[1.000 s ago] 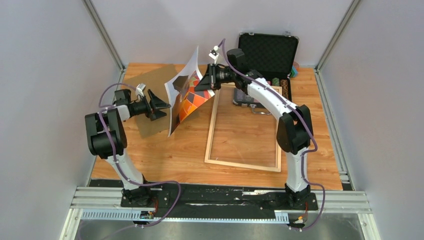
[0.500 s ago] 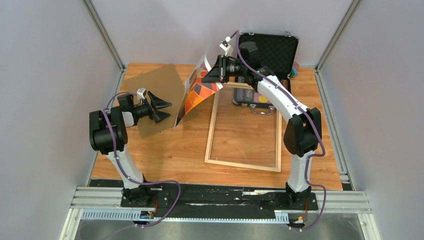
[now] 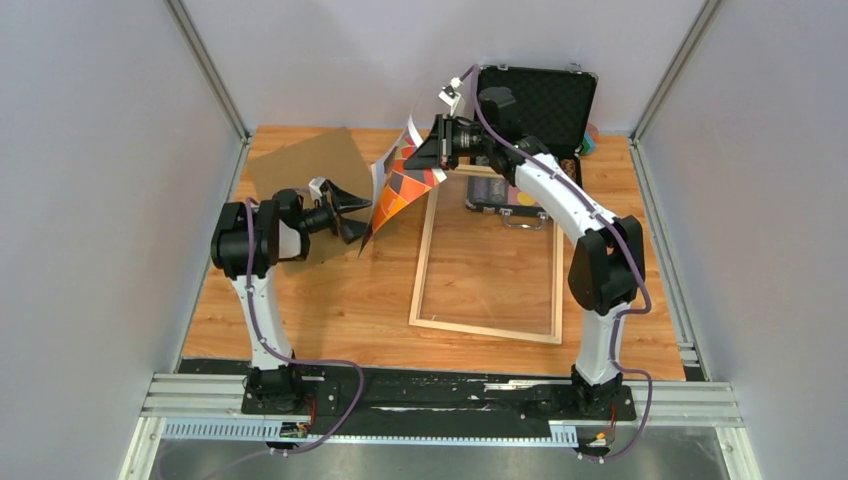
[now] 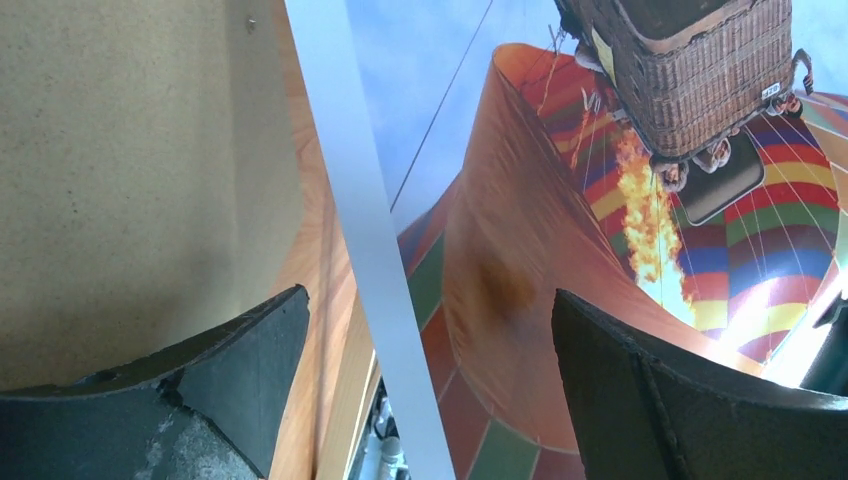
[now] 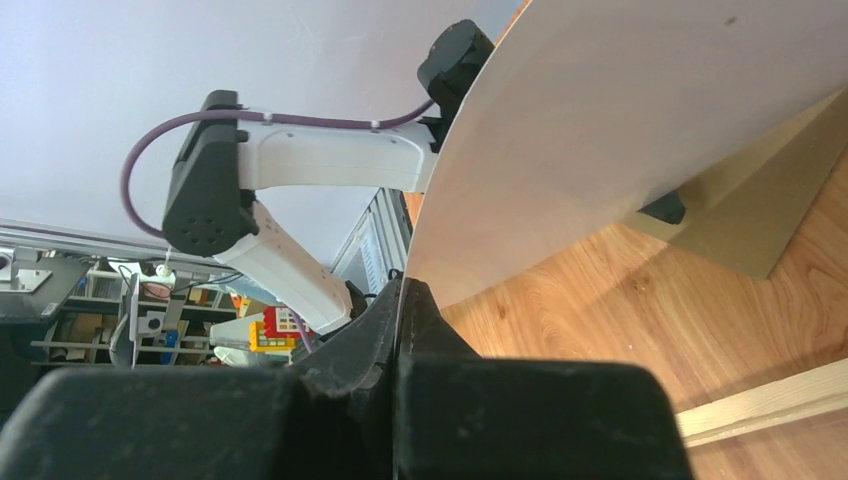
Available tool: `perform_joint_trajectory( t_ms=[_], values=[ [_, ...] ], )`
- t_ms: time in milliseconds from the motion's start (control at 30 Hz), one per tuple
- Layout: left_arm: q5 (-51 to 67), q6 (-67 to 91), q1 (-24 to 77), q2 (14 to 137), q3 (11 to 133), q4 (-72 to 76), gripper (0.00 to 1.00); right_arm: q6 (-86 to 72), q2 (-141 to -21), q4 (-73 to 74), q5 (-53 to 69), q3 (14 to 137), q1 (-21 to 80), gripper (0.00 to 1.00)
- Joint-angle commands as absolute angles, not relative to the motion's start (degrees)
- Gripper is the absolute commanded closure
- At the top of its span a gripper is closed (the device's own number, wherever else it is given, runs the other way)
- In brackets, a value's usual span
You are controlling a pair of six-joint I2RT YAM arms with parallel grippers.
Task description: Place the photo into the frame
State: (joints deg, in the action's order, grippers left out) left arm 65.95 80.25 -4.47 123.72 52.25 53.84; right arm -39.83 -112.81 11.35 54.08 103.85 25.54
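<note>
The left gripper has the photo's white border (image 4: 372, 235) between its open fingers, so it should keep moving inward and close there while the right gripper keeps holding the opposite edge (image 3: 439, 177).
The photo (image 3: 398, 188), a curled hot-air balloon print, hangs above the table to the left of the frame's far end. My right gripper (image 3: 432, 152) is shut on its upper edge. The right wrist view shows the print's white back (image 5: 620, 130) pinched between the closed fingers of that gripper (image 5: 405, 300). My left gripper (image 3: 356, 213) stands open at the print's lower left edge. In the left wrist view the balloon picture (image 4: 600, 200) and its white border pass between the spread fingers (image 4: 250, 370), touching neither. The light-wood frame (image 3: 425, 250) lies at the table's centre right, its far end resting on the black case.
A brown backing board (image 3: 300, 165) lies at the back left, partly under the left arm. An open black case (image 3: 535, 100) with small items stands at the back right, partly under the frame's far end. Grey walls close in on both sides.
My left arm has swung right, bringing its open gripper up to the photo's lower edge. The right gripper carried the photo a little right and back, then held still.
</note>
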Motion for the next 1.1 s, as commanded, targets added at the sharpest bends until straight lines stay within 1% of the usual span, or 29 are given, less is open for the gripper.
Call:
perform_joint_trajectory(
  t_ms=[0, 100, 300, 433, 667, 767, 1067],
  values=[
    [64.82, 97.43, -2.57, 129.43, 53.5, 75.06, 0.01, -40.87, -108.51, 7.79, 55.87, 103.71, 25.06, 1.0],
    [62.93, 100.53, -1.72, 131.0, 53.41, 78.15, 0.01, -40.92, -108.01, 7.29, 55.84, 102.77, 24.88, 1.0],
    [59.35, 99.7, -0.91, 131.51, 53.81, 75.83, 0.01, -41.13, -107.09, 6.02, 55.99, 100.99, 24.73, 1.0],
    [57.9, 102.57, -0.64, 133.08, 55.63, 78.02, 0.02, -41.24, -105.99, 4.11, 56.27, 98.27, 24.61, 1.0],
    [56.61, 107.07, 1.09, 134.09, 57.73, 81.25, 0.09, -40.78, -103.61, -0.92, 57.01, 91.05, 23.82, 1.0],
    [56.6, 107.77, 1.14, 133.9, 57.89, 82.06, 0.14, -39.98, -101.76, -3.3, 57.53, 87.04, 23.03, 1.0],
    [57.27, 108.1, 1.33, 133.56, 59.12, 83.18, 0.22, -34.02, -94.17, -4.22, 56.76, 74.83, 20.2, 1.0]
  ],
)
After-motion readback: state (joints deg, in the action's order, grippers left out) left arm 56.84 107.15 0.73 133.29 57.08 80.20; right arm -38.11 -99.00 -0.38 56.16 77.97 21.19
